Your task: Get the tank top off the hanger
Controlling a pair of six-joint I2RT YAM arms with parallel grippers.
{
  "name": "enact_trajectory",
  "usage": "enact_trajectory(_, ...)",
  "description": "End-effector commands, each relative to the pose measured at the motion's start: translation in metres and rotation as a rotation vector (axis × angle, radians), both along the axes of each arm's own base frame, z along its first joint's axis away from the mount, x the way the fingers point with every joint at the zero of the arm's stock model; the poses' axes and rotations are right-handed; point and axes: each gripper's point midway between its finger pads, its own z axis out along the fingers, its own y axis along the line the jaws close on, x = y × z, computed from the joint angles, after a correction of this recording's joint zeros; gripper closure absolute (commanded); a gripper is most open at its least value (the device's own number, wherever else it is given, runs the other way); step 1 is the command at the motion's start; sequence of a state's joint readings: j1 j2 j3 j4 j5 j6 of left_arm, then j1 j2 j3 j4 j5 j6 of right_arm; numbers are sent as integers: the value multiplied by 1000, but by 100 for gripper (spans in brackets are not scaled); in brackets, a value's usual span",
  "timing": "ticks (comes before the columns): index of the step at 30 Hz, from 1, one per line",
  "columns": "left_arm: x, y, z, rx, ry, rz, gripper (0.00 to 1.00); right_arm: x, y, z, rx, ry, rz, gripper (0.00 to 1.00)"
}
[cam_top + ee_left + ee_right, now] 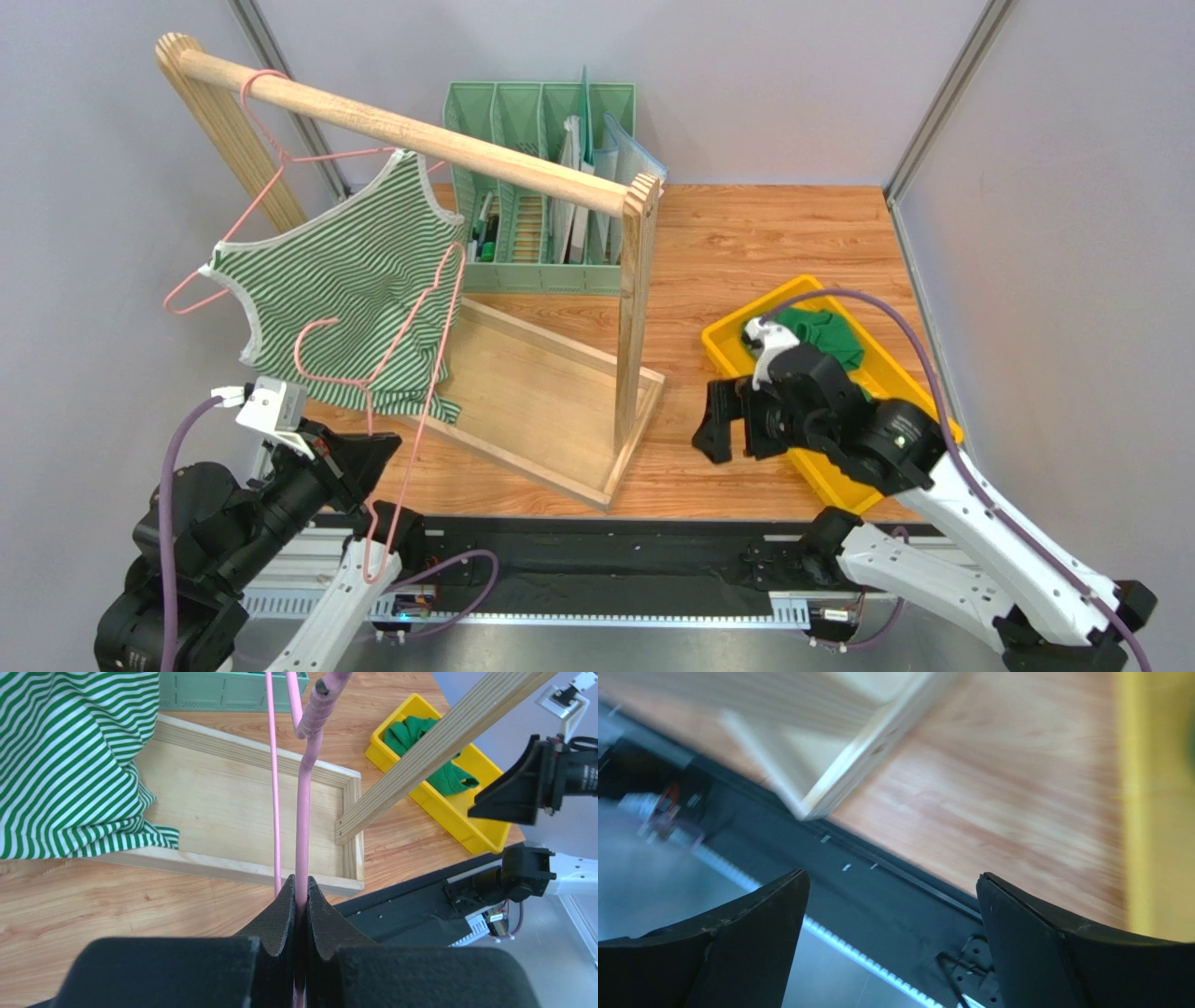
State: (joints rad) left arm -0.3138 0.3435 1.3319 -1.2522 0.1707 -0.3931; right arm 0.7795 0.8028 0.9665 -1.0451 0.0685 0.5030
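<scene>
The second pink hanger's lower end is sticking out free under my left gripper, so my right gripper should keep going toward that end and close there.
A green-and-white striped tank top (pixel 351 266) hangs on a pink hanger (pixel 267 154) hooked over the wooden rod (pixel 421 133); its hem shows in the left wrist view (pixel 63 763). A second, bare pink hanger (pixel 421 336) slants in front of it. My left gripper (pixel 362 451) is shut on that hanger's wire (pixel 304 812), which passes between the jaws (pixel 300 882). My right gripper (pixel 732 417) hovers left of the yellow bin (pixel 730 336), open and empty (pixel 892 882). A solid green garment (pixel 828 336) lies in the bin.
The rack's wooden base tray (pixel 533 392) lies between the arms, and two upright posts rise from it. A green file organizer (pixel 533 112) stands at the back. The black rail (pixel 589 560) runs along the near edge.
</scene>
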Motion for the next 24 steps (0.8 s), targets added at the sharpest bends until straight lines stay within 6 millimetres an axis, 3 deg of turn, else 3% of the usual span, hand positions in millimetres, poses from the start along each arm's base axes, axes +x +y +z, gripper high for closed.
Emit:
enact_trajectory(1, 6, -8, 7, -4, -27, -41, 100, -76, 64, 44, 378, 1, 472, 4)
enact_trajectory(3, 6, -9, 9, -14, -32, -42, 100, -88, 80, 68, 476, -64, 545, 1)
enact_trajectory(4, 7, -9, 9, -18, -30, -39, 100, -108, 90, 75, 499, -56, 621, 1)
enact_trajectory(5, 8, -8, 10, -23, -29, -30, 100, -104, 97, 79, 489, -102, 602, 1)
enact_trajectory(6, 9, -9, 10, -32, -23, -24, 100, -106, 107, 100, 518, -154, 612, 1)
enact_trajectory(7, 11, -9, 10, -39, -18, -18, 100, -108, 125, 92, 446, -189, 609, 1)
enact_trajectory(8, 11, -8, 10, -44, -16, -10, 100, -109, 135, 99, 428, -224, 607, 1)
enact_trajectory(9, 12, -9, 10, -56, -10, -7, 100, -126, 148, 120, 443, -260, 650, 1)
enact_trajectory(10, 12, -8, 10, -61, -7, 1, 100, -112, 156, 131, 405, -343, 567, 2)
enact_trajectory(11, 13, -7, 9, -65, -3, 15, 100, -115, 177, 121, 336, -360, 572, 2)
enact_trajectory(12, 12, -5, 9, -78, 2, 28, 100, -127, 192, 152, 408, -395, 578, 2)
enact_trajectory(13, 13, -4, 7, -83, 5, 42, 100, -125, 202, 160, 414, -420, 549, 2)
enact_trajectory(14, 14, 0, 7, -85, 1, 66, 100, -130, 225, 149, 388, -414, 551, 3)
enact_trajectory(16, 14, 7, 8, -105, -9, 114, 100, -138, 252, 176, 477, -411, 538, 4)
enact_trajectory(17, 14, 9, 8, -114, -11, 132, 100, -140, 269, 169, 469, -395, 528, 5)
enact_trajectory(20, 12, 14, 11, -158, -24, 169, 100, -154, 302, 191, 573, -372, 546, 6)
enact_trajectory(21, 14, 13, 9, -166, -21, 174, 100, -158, 320, 177, 553, -356, 549, 6)
enact_trajectory(22, 13, 14, 8, -178, -18, 182, 100, -161, 327, 197, 602, -344, 539, 7)
enact_trajectory(24, 16, 13, 3, -182, -1, 188, 100, -168, 350, 183, 594, -295, 526, 8)
